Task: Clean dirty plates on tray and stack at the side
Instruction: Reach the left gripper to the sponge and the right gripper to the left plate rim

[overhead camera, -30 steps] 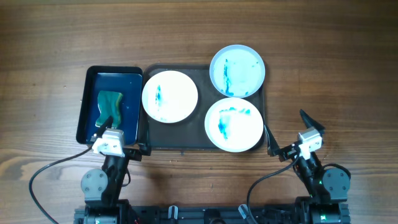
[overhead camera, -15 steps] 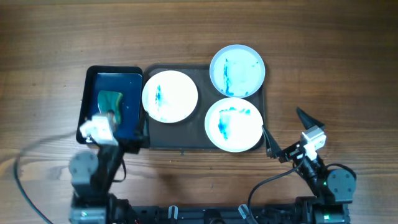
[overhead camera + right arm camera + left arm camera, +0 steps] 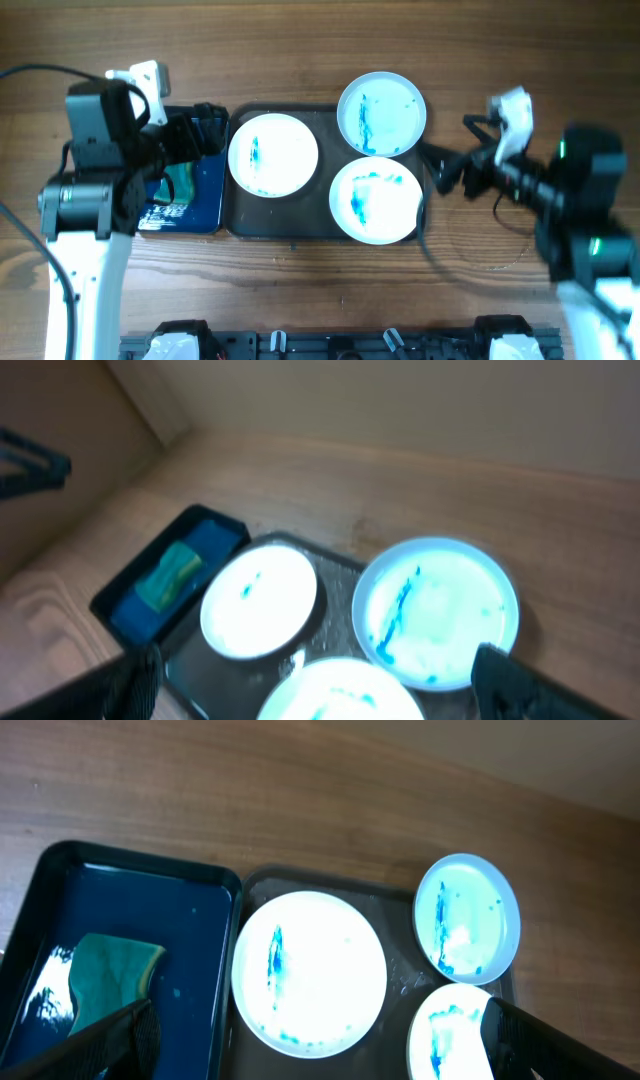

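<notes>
The plate (image 3: 273, 155) by the blue tray has a free rim (image 3: 316, 161) toward the other plates, so the robot's right gripper should move there next until its fingers straddle that rim.
Three white plates with blue smears lie on the dark tray (image 3: 250, 215): one at the left (image 3: 273, 153), one at the back right (image 3: 381, 113) overhanging the rim, one at the front right (image 3: 376, 200). My left gripper (image 3: 200, 130) is open and empty, raised over the blue tray's right side. My right gripper (image 3: 450, 160) is open and empty, raised just right of the dark tray. The left wrist view shows the left plate (image 3: 310, 970) between the open fingers (image 3: 320, 1015). The right wrist view shows all three plates below the open fingers (image 3: 318, 658).
A smaller blue tray (image 3: 185, 205) with a green sponge (image 3: 180, 180) stands against the dark tray's left side; it also shows in the left wrist view (image 3: 190, 910) with the sponge (image 3: 110, 975). Bare wooden table lies all around.
Both arms have lifted from the table's front edge and swung toward the back. The left gripper now hangs over the blue tray, the right one beside the dark tray's right edge.
</notes>
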`<act>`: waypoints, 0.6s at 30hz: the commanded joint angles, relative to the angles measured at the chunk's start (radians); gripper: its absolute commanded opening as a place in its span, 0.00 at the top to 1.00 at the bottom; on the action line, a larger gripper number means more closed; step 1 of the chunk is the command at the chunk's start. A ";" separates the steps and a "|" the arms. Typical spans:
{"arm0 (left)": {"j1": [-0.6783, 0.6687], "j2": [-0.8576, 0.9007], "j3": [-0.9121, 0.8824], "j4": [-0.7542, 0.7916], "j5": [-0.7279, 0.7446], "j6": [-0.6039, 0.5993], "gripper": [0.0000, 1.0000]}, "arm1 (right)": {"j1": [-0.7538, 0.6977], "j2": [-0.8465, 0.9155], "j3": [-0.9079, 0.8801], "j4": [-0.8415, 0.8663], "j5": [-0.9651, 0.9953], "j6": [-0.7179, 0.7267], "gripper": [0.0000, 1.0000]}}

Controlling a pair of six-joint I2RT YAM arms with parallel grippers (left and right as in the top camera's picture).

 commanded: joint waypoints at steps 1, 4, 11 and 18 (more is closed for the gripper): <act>-0.003 0.031 0.032 -0.043 0.066 -0.029 0.00 | 0.003 0.203 0.251 -0.252 -0.011 -0.151 0.00; -0.003 0.031 0.032 -0.068 0.088 -0.029 0.00 | 0.003 0.307 0.287 -0.282 -0.014 -0.112 0.00; -0.003 0.031 0.032 -0.077 0.086 -0.028 0.00 | 0.066 0.483 0.286 -0.245 -0.035 0.026 0.01; 0.026 0.087 0.032 -0.102 -0.124 -0.103 0.00 | 0.363 0.612 0.433 -0.287 0.360 0.233 0.17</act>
